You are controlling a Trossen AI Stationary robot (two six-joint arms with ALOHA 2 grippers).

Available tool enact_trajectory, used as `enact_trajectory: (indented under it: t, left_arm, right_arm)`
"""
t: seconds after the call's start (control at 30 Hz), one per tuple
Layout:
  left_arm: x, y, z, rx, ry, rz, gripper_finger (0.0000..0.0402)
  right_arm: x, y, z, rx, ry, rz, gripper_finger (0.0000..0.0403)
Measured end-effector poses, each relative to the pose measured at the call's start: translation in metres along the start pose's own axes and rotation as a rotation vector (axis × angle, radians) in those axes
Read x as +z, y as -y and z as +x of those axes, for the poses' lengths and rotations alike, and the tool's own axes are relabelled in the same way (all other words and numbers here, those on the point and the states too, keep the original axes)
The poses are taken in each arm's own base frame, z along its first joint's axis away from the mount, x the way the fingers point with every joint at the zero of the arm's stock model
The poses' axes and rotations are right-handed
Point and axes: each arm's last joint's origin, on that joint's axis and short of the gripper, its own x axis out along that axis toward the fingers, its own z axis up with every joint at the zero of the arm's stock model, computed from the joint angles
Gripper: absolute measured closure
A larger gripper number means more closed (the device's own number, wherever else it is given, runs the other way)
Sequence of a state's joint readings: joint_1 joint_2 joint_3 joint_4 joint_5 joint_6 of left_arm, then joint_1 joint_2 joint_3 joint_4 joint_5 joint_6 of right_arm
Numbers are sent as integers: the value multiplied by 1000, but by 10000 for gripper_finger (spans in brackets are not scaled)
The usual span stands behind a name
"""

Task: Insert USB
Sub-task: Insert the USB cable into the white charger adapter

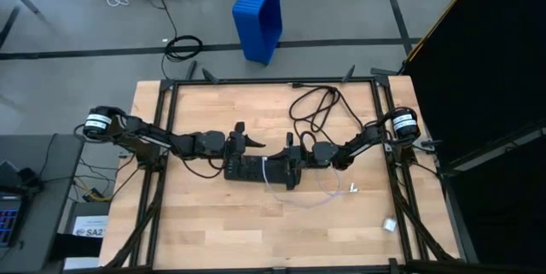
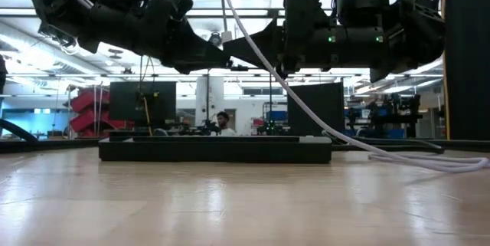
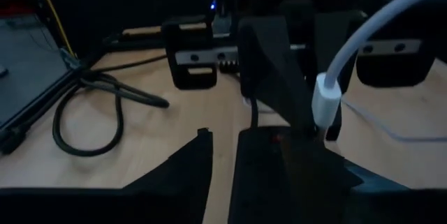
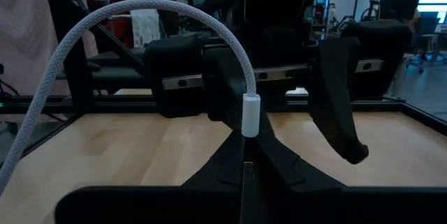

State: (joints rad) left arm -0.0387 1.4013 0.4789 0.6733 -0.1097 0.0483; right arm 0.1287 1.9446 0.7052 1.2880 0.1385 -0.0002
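My right gripper is holding the white plug (image 2: 227, 37), but the small white item (image 1: 390, 224) lies on that gripper's side. Next, my left gripper takes the white plug over.
The USB is a thin white braided cable (image 4: 140, 11). One white plug (image 4: 250, 116) sits in my right gripper (image 4: 246, 147), which is shut on it above the long black power strip (image 1: 247, 171) at mid-table. From there the cable arches up, falls to the right (image 2: 306, 108) and lies on the wood, ending in its free plug (image 1: 353, 190). My left gripper (image 1: 247, 137) is open and hovers just left of the plug, above the strip, touching nothing. My right gripper pinches the lower part of the white plug (image 4: 250, 130) between its two fingers, which come in level from the table's right. The plug stands upright with the cable leaving its top, lifted clear above the power strip (image 2: 214, 150). The fingers hide its tip.
A thick black cord (image 1: 316, 107) lies looped on the far right part of the table, running to the strip. A small white item (image 1: 389, 223) sits near the right front corner. Bare wood lies in front of the strip. A blue bin (image 1: 258, 14) stands on the floor beyond.
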Motion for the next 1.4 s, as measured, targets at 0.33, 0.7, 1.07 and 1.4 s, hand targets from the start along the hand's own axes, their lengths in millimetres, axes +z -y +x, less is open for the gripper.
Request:
enact_trajectory:
  t: [0.33,0.7,1.07,1.4]
  left_arm:
    - [16,3,-11,-133,81,-27,166]
    - [7,3,2,-99,97,-33,163]
    - [10,3,3,-79,142,-36,185]
    - [11,3,3,-82,149,-37,216]
  right_arm:
    - [-5,1,0,-50,-52,-20,403]
    - [-1,1,0,-50,-9,-13,403]
    - [4,-1,-1,-44,36,-2,403]
    - [5,-3,-1,-37,52,-2,403]
